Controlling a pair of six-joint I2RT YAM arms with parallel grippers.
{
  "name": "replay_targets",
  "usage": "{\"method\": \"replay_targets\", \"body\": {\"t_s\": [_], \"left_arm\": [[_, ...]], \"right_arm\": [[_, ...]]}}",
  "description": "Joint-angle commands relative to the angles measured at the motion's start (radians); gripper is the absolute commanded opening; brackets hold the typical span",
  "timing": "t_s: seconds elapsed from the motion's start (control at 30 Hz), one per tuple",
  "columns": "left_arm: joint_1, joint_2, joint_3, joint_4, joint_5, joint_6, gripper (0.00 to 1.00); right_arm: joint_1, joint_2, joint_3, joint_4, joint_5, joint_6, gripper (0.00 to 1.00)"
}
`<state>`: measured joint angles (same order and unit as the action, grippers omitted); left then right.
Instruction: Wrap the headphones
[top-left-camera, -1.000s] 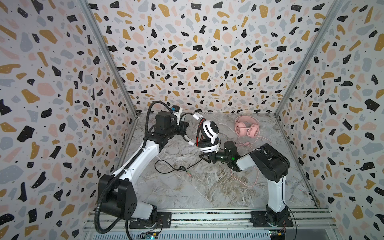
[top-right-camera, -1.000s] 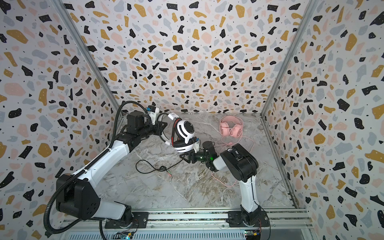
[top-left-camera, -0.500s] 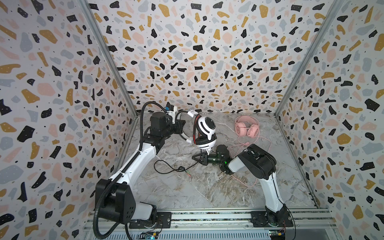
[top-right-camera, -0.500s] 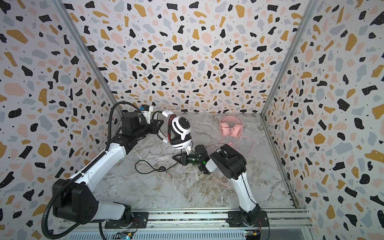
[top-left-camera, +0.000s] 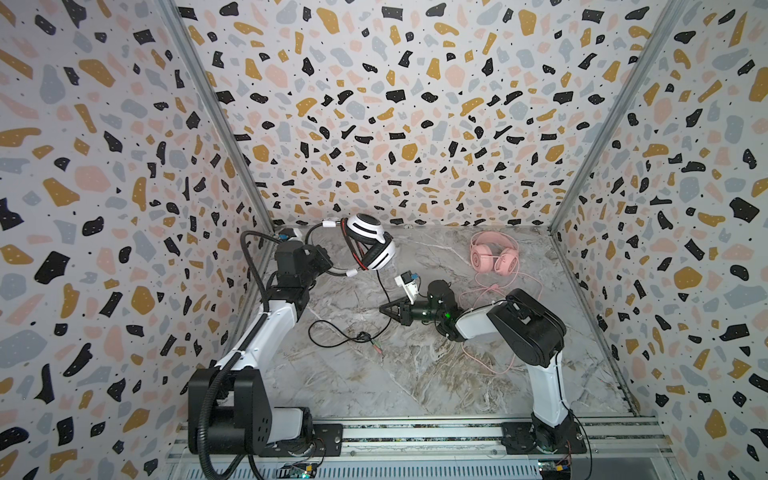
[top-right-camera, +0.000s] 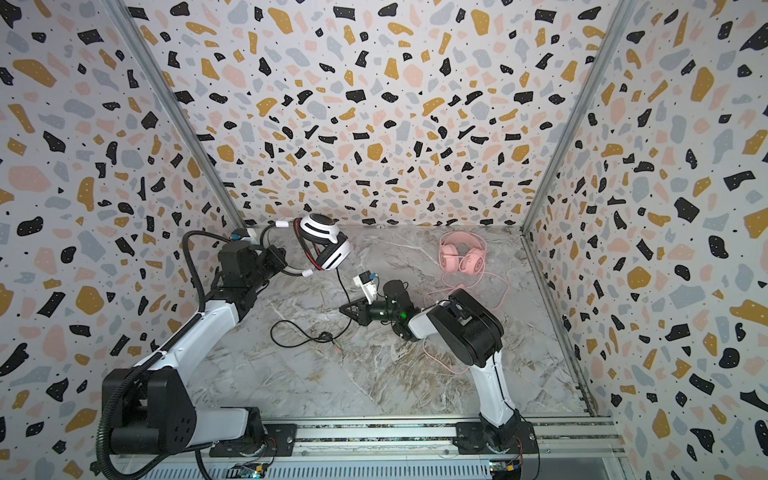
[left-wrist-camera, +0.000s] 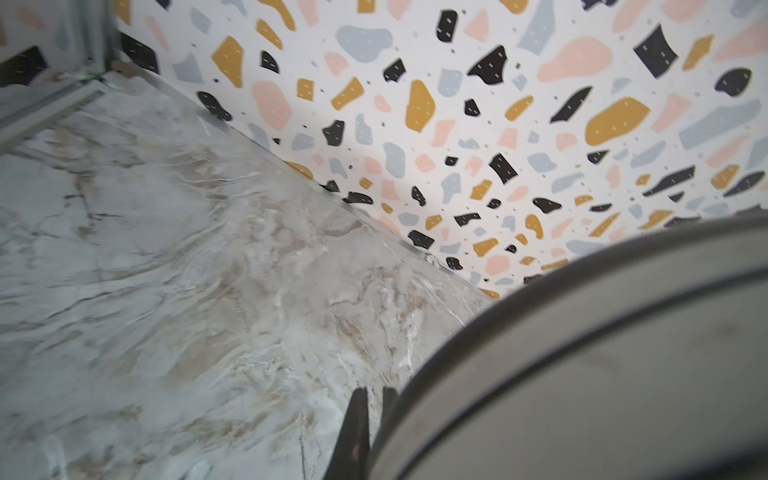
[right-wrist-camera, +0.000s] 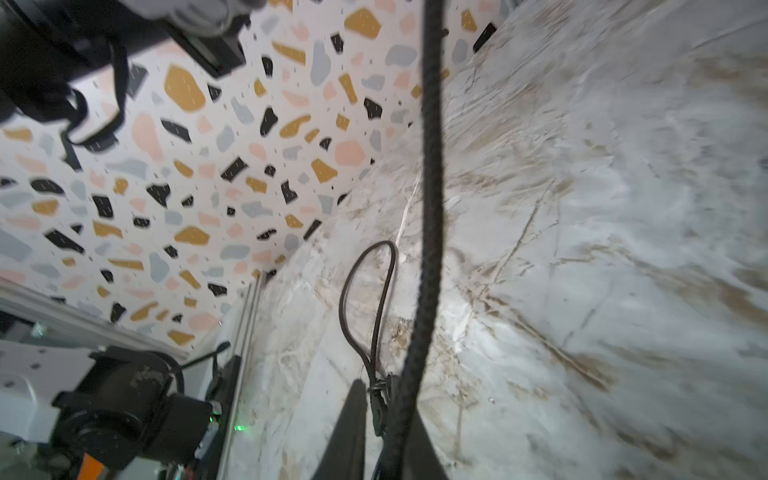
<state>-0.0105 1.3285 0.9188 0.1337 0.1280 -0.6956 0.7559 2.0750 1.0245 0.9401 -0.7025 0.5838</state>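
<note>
My right gripper should open while my left gripper raises the headphones (top-left-camera: 370, 241) to pull out the cable's slack loop (top-left-camera: 311, 329), which lies past my right gripper.
The white headphones (top-left-camera: 370, 245) (top-right-camera: 324, 241) with black stripes hang in the air at the back left. My left gripper (top-left-camera: 328, 264) (top-right-camera: 282, 259) is shut on their thin headband. In the left wrist view the left gripper (left-wrist-camera: 374, 415) shows narrow jaws beside a big grey-white curve of the headset (left-wrist-camera: 582, 374). Their black cable (top-left-camera: 384, 291) (right-wrist-camera: 432, 208) drops to my right gripper (top-left-camera: 384, 308) (top-right-camera: 345, 309) (right-wrist-camera: 384, 399), which is shut on it low over the floor. The cable's slack loop (top-left-camera: 332, 336) lies on the marble. The pink headphones (top-left-camera: 494, 257) (top-right-camera: 461, 257) rest at the back right.
The pink cable (top-left-camera: 498, 365) (top-right-camera: 440, 361) trails along the floor under and around the right arm. Terrazzo-patterned walls (top-left-camera: 395, 124) enclose the marble floor (top-left-camera: 415, 382) on three sides. The arms' base rail (top-left-camera: 415, 436) runs along the front.
The left arm has carried the white headphones toward the back left. The right gripper has shut on the black cable and shifted slightly left.
</note>
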Motion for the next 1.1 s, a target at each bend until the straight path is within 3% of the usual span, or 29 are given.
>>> {"method": "replay_targets", "body": {"t_s": [0.0,0.33,0.6,0.8,0.87,1.07], "left_arm": [[0.03,-0.055,0.005,0.175,-0.061,-0.12,0.0],[0.155,-0.048,-0.013,0.083,-0.18,-0.182,0.0],[0.146,-0.046,0.031,-0.012,-0.277,-0.089,0.0],[0.089,-0.046,0.075,-0.089,-0.379,-0.012,0.0],[0.068,-0.052,0.08,-0.087,-0.386,0.007,0.0],[0.051,-0.104,0.07,-0.028,-0.324,0.007,0.0]], "right_arm": [[0.061,-0.051,0.074,-0.227,0.021,-0.168,0.15],[0.167,-0.058,0.228,-0.616,-0.005,-0.523,0.14],[0.14,-0.279,0.155,-0.692,0.151,-0.588,0.13],[0.081,-0.461,0.051,-0.599,0.188,-0.507,0.11],[0.055,-0.485,0.008,-0.526,0.168,-0.452,0.16],[-0.007,-0.298,-0.01,-0.356,0.069,-0.283,0.33]]}}
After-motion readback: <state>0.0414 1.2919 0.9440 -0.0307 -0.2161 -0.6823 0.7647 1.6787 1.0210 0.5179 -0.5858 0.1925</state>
